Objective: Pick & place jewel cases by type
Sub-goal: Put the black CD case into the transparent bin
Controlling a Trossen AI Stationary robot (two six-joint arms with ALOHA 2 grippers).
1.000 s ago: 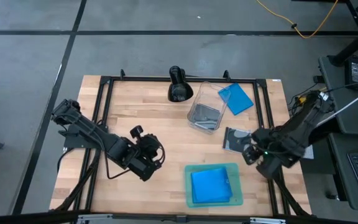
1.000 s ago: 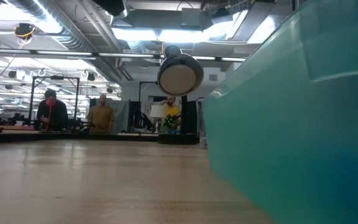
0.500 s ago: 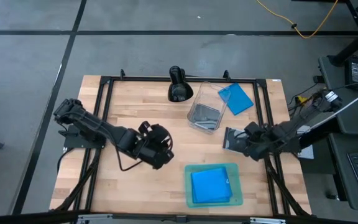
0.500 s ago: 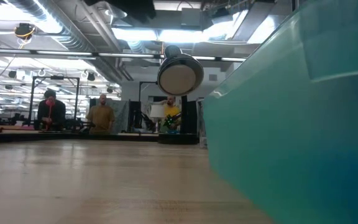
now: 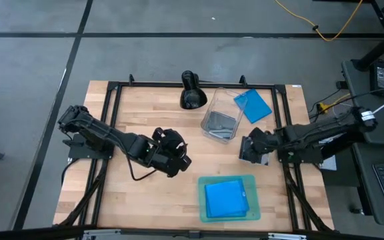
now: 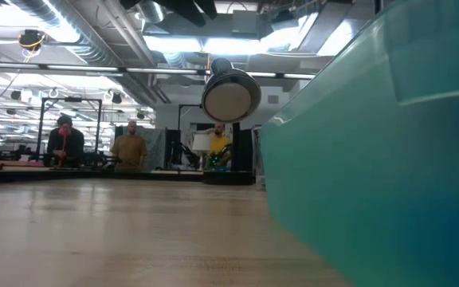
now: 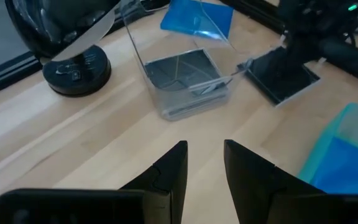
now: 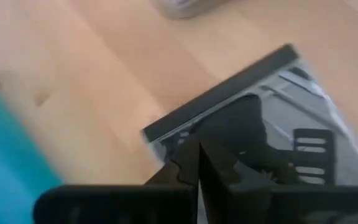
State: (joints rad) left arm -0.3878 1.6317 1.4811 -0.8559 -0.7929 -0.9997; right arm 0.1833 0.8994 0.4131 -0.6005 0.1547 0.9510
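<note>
The disc case lies flat and far from my left gripper, so next my right gripper slides the case to the table's middle (image 5: 212, 161) and braces its edge.
A black-and-clear disc case (image 8: 278, 118) lies flat on the table at the right, also seen in the left wrist view (image 7: 283, 73). My right gripper (image 5: 248, 147) is shut and low over it, fingers slanting down. Another disc case (image 5: 221, 124) lies inside the clear tub (image 5: 207, 117). A blue case (image 5: 253, 105) lies on the table just beyond the tub. More blue cases (image 5: 227, 199) lie stacked in the teal tray (image 5: 202, 183). My left gripper (image 7: 204, 163) hangs open over the table's middle, with nothing between its fingers. My right gripper's shut fingertips (image 8: 194, 146) stand at the disc case's top face close to its black spine edge (image 8: 222, 93), coming slanting down from the table's right. Whether they touch the case I cannot tell. The case lies flat on the table.
A black round-headed stand (image 5: 191, 93) is at the far edge; it shows in the low view (image 6: 230, 92) beside the teal tray's wall (image 6: 373, 151). Black frame rails (image 5: 112, 113) run along the table's sides. People stand in the room behind.
My right gripper has come down and gone toward the table's left and far side, ending over the disc case. My left gripper has gone toward the table's right and a little toward the far edge. The cases have stayed where they were.
</note>
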